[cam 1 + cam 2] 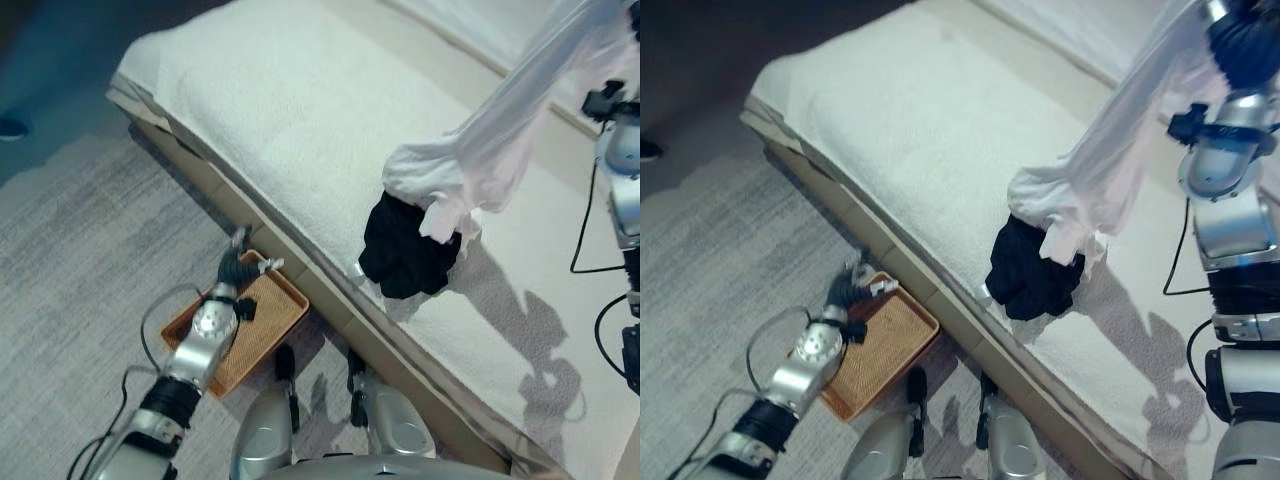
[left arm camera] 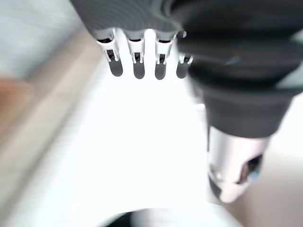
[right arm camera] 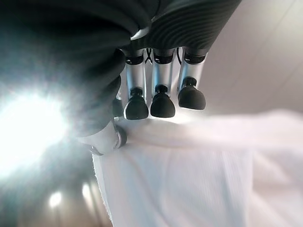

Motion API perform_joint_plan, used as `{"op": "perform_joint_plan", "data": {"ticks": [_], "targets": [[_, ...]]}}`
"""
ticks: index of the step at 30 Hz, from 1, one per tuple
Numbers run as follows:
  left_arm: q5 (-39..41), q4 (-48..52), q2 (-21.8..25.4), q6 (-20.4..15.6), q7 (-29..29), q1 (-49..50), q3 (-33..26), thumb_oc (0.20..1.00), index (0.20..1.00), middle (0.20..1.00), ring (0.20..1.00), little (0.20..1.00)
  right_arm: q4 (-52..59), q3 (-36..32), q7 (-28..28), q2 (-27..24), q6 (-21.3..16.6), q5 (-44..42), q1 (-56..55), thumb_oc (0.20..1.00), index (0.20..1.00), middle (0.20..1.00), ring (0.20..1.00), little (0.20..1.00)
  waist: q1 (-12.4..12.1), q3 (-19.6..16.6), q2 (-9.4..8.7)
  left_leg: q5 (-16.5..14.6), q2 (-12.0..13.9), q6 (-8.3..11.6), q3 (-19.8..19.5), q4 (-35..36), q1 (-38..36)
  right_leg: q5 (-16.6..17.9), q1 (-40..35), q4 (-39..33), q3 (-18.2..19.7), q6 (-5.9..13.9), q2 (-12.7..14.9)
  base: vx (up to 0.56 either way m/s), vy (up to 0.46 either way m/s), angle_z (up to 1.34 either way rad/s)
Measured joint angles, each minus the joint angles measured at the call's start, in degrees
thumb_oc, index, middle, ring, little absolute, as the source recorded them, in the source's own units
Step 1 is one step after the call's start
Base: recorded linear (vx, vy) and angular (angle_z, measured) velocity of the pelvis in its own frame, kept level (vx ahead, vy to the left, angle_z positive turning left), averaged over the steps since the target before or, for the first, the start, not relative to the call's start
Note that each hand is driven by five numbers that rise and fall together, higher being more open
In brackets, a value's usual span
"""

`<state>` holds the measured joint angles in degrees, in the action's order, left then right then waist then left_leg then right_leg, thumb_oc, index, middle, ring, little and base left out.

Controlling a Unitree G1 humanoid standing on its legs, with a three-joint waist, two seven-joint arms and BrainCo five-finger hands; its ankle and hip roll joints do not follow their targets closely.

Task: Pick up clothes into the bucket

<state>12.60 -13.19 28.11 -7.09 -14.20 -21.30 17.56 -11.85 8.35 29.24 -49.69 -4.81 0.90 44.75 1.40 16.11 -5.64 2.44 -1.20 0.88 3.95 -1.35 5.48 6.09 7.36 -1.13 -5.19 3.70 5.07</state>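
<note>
The bunched lower end (image 1: 428, 178) is lying loosely on the black garment, so the white garment (image 1: 500, 135) will come away and leave the black garment behind when I lift.
My right hand (image 1: 1240, 45) is raised high at the back right, shut on a long white garment (image 1: 1110, 170). In the right wrist view its fingers (image 3: 161, 101) curl round the white cloth (image 3: 189, 179). The garment hangs down slantwise, and its bunched lower end rests on a black garment (image 1: 405, 250) lying near the bed's front edge. A brown woven basket (image 1: 262, 335) sits on the floor beside the bed. My left hand (image 1: 237, 270) hovers low over the basket's far rim, open, with straight fingers (image 2: 137, 66) holding nothing.
The bed (image 1: 300, 100), under a white textured cover, runs slantwise from the upper left to the lower right, with a beige frame edge (image 1: 330, 300). Grey carpet (image 1: 80, 250) lies to the left. A person's shoe (image 1: 10, 128) shows at the far left.
</note>
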Motion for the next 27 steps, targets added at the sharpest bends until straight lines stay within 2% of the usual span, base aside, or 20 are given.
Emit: {"op": "perform_joint_plan", "data": {"ticks": [4, 10, 16, 17, 21, 27], "targets": [[-0.6, 0.9, 0.5, 0.1, 0.8, -5.1, 4.1, 1.0, 1.0, 1.0, 1.0, 1.0, 0.3, 5.9, -7.1, 0.1, 0.0, -3.6, -0.4, 0.2, 0.2, 0.2, 0.2, 0.2, 2.4, -2.6, -0.04, 0.0, 0.2, 0.04, 0.6, 2.0, -2.8, 0.2, -2.6, -2.2, 0.2, 0.36, -0.2, 0.11, -0.021, -0.07], [-0.9, 0.0, -0.4, 1.2, 2.6, -7.5, 10.0, 1.0, 1.0, 1.0, 1.0, 1.0, 3.1, 9.6, -14.0, 0.4, 0.1, -8.6, -0.8, 0.2, 0.2, 0.2, 0.2, 0.2, 4.5, -5.2, 0.17, -0.1, 0.9, 0.13, 1.1, 3.5, -5.3, 0.5, -4.9, -4.0, 0.9, 0.11, -1.1, 0.09, -0.006, -0.07], [-5.1, -6.1, -3.6, 2.2, 3.8, -13.3, 12.7, 1.0, 1.0, 1.0, 1.0, 1.0, 9.9, 11.2, -17.7, 2.2, 0.0, -12.4, -0.8, 0.2, 0.2, 0.2, 0.2, 0.2, 4.7, -6.9, 1.31, 0.0, 1.6, 0.13, 2.0, 4.7, -7.2, 0.5, -5.8, -4.0, 1.4, 0.1, -1.9, 0.05, -0.001, -0.09], [-5.1, -9.0, -5.4, 2.7, 4.0, -14.2, 12.9, 1.0, 1.0, 1.0, 1.0, 1.0, 11.9, 11.6, -18.6, 2.2, 0.0, -13.8, -0.8, 0.2, 0.2, 0.2, 0.2, 0.2, 5.0, -7.3, 1.78, 0.0, 1.7, 0.14, 2.1, 5.0, -7.7, 0.5, -6.2, -4.0, 1.4, 0.09, -1.9, 0.0, 0.0, 0.0], [-5.0, -13.0, -7.4, 4.1, 5.2, -14.2, 14.4, 1.0, 1.0, 1.0, 1.0, 1.0, 16.1, 13.0, -20.4, 2.2, -0.9, -16.4, -0.8, 0.2, 0.2, 0.2, 0.2, 0.2, 5.8, -8.4, 2.44, 0.0, 1.7, 0.15, 2.2, 5.4, -8.2, 0.3, -6.4, -4.0, 1.5, 0.05, -2.0, 0.01, 0.0, -0.01], [-1.4, -12.9, -9.1, 5.2, 8.7, -14.4, 18.9, 1.0, 1.0, 1.0, 1.0, 1.0, 19.0, 14.4, -25.3, 3.0, -1.2, -25.1, -1.5, 0.2, 0.2, 0.2, 0.2, 0.2, 5.8, -9.4, 2.55, 0.0, 1.7, 0.2, 2.2, 5.7, -8.9, 0.1, -7.1, -4.0, 1.5, 0.06, -1.9, 0.0, 0.0, 0.0]]}}
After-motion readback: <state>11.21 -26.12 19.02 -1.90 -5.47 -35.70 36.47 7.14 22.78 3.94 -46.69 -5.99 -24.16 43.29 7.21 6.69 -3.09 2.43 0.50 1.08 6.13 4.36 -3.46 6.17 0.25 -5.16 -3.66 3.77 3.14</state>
